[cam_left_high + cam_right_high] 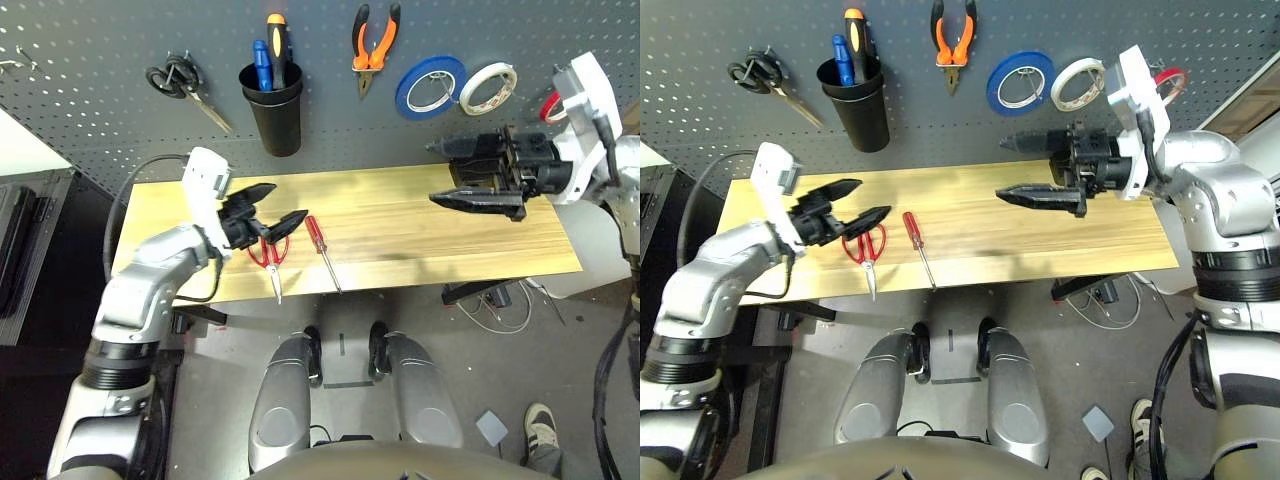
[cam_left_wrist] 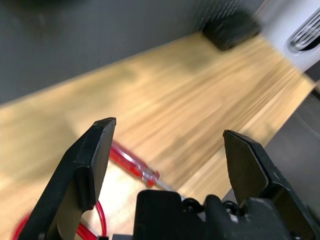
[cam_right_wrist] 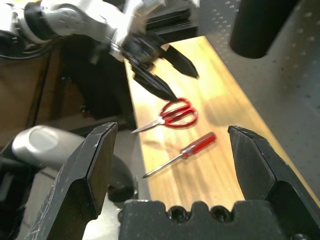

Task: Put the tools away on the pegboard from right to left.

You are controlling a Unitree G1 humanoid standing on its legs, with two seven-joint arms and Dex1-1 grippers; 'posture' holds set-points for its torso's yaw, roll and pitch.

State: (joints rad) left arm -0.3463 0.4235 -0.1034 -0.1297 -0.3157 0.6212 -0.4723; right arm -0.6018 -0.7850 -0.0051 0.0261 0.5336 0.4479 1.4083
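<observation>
The screwdriver is lying clear of the scissors, so my left gripper should go on past the scissors to the screwdriver's red handle [image 1: 317, 236] and close there.
Red-handled scissors [image 1: 274, 270] and a slim red-handled screwdriver [image 1: 318, 240] lie side by side on the left half of the wooden table [image 1: 420, 240]. My left gripper [image 1: 290, 200] hovers open high above the scissors' handles, holding nothing. Over the table's right half my right gripper [image 1: 430, 172] is raised, open and empty, pointing left. On the pegboard [image 1: 100, 100] hang the orange-and-black pliers [image 1: 375, 45]. At its far right hangs the thin red tape ring [image 1: 551, 107], partly hidden behind my right wrist. The right wrist view shows the scissors [image 3: 177, 112] and screwdriver [image 3: 197, 145] ahead.
Also on the pegboard are black-handled scissors [image 1: 185, 85], a black cup [image 1: 272, 110] holding screwdrivers, a blue tape roll [image 1: 430, 87] and a white tape roll [image 1: 488, 88]. A bare hook [image 1: 15, 65] sticks out at the far left. Cables lie on the floor at right.
</observation>
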